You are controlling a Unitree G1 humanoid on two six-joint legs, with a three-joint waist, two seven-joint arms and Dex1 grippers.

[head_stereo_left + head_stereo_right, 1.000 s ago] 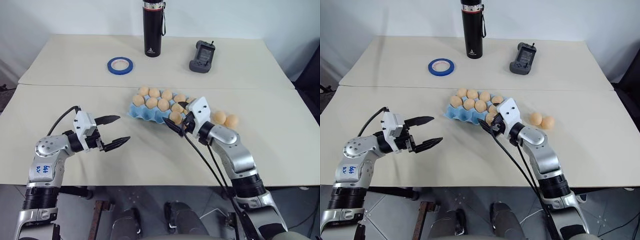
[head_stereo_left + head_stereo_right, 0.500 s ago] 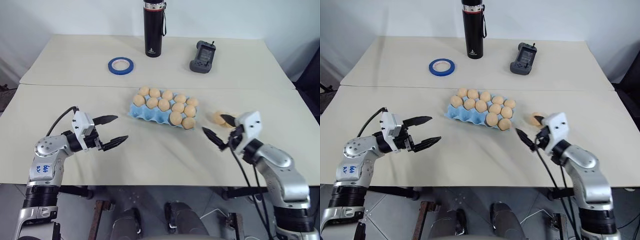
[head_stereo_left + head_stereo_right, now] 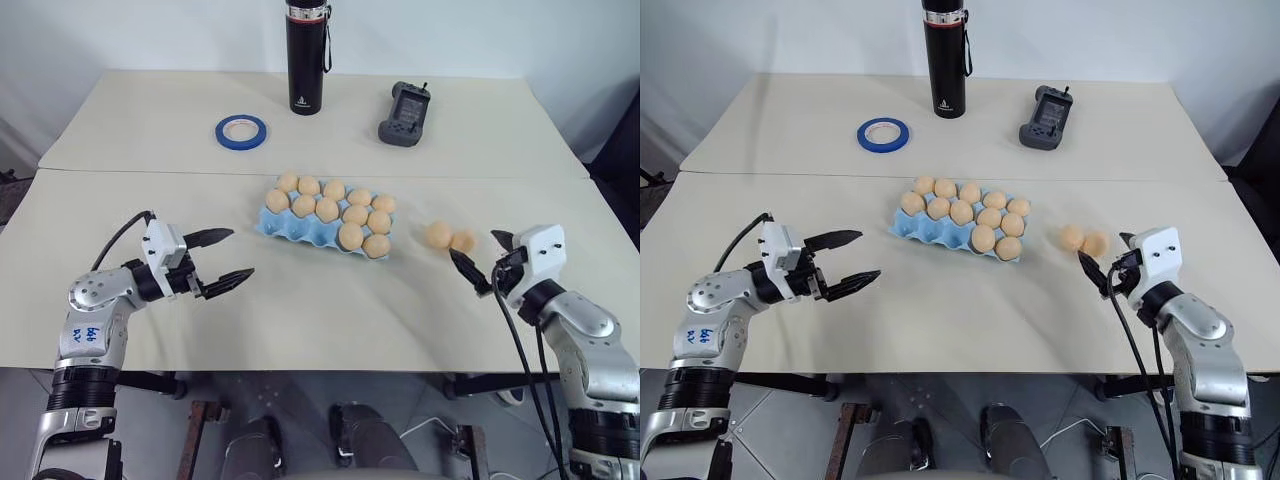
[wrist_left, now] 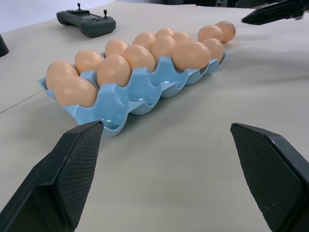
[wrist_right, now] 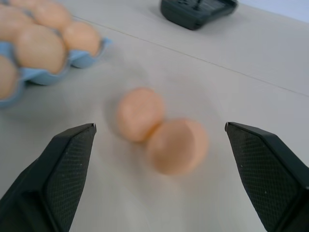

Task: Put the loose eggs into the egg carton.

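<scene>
The loose egg farther from the carton (image 5: 177, 146) lies straight ahead of the right gripper's spread fingers, so the robot should keep moving that gripper in until they reach around it (image 3: 463, 241).
The light blue egg carton (image 3: 268, 224) lies mid-table with several tan eggs in its cups. Two loose eggs (image 3: 438, 234) (image 3: 463, 241) lie side by side, touching, on the table to the carton's right. My right gripper (image 3: 475, 248) is open and level, just right of and nearer than those eggs. In the right wrist view both eggs (image 5: 140, 113) (image 5: 177, 145) sit ahead of its spread fingers (image 5: 67, 159), untouched. My left gripper (image 3: 242, 252) is open and empty left of the carton, pointing at it; the left wrist view has the carton (image 4: 120, 113) ahead of it.
On the far table stand a black bottle (image 3: 304, 55), a blue tape ring (image 3: 241, 130) and a grey controller (image 3: 404, 112). A seam (image 3: 150, 172) joins the two tabletops. The table's right edge (image 3: 612, 225) is close to my right arm.
My right gripper has swung right, from the carton's near right end to beside the two loose eggs. The left gripper has stayed put.
</scene>
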